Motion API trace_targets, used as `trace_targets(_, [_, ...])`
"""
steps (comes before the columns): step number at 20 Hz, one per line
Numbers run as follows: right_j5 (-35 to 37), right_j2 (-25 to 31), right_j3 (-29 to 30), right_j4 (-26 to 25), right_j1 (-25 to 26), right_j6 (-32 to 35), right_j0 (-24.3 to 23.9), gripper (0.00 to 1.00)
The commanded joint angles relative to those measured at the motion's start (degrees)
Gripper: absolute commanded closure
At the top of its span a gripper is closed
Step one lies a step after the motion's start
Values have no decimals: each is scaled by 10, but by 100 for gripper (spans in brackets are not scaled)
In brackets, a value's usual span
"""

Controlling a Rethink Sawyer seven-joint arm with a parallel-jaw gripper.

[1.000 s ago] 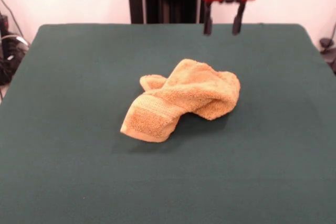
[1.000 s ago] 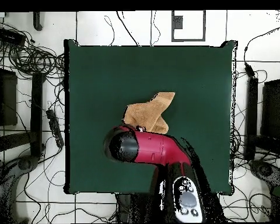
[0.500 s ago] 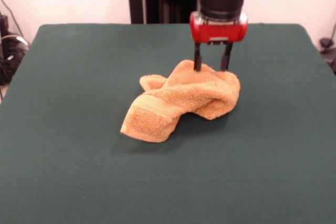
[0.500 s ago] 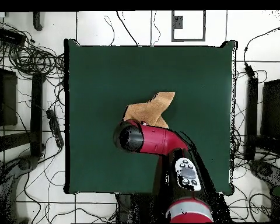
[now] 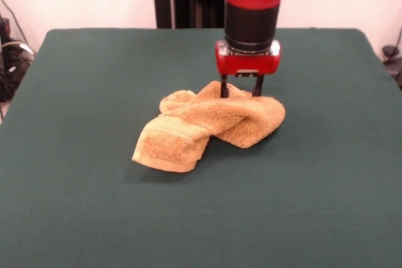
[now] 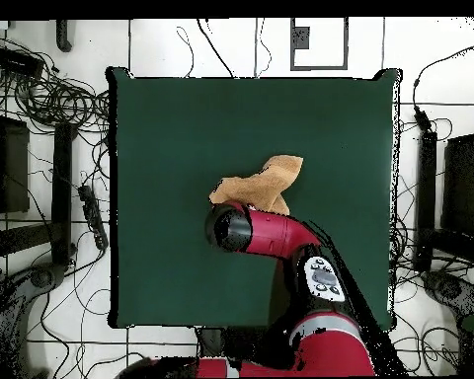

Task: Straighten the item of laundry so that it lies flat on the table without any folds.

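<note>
My gripper will make the towel drape open when it lifts, with the towel's banded end (image 5: 169, 146) hanging lowest, because that end sticks out loose from the heap.
The item of laundry (image 5: 207, 123), an orange-tan terry towel, lies crumpled in a folded heap near the middle of the table (image 5: 94, 67). One banded end hangs out toward the front left. My gripper (image 5: 240, 92) stands upright over the heap's rear right part. It is open, and its two dark fingertips (image 5: 223, 90) press into the top of the cloth. In the overhead view the towel (image 6: 266, 181) shows just beyond the arm's round wrist (image 6: 231, 227), which hides the gripper.
The green table (image 6: 182, 128) spreads wide on every side of the towel. Cables and dark equipment (image 6: 43, 99) lie on the floor around it. A cable bundle (image 5: 9, 61) sits off the table's left edge.
The gripper came down from high above the table's back onto the towel and moved slightly left. The heap has been pushed a little to the left and flattened.
</note>
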Motion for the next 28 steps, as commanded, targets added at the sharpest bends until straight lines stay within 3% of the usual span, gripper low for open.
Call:
trace_targets(1, [-48,34,-59,-11,69,72,7,0])
trace_targets(8, [-79,26,-67,-14,78,82,17,0])
trace_targets(9, [-81,24,-68,-15,78,82,19,100])
trace_targets(22, [-71,11,-48,3,48,103,36,100])
trace_targets(28, [-3,-5,36,21,-70,126,64,100])
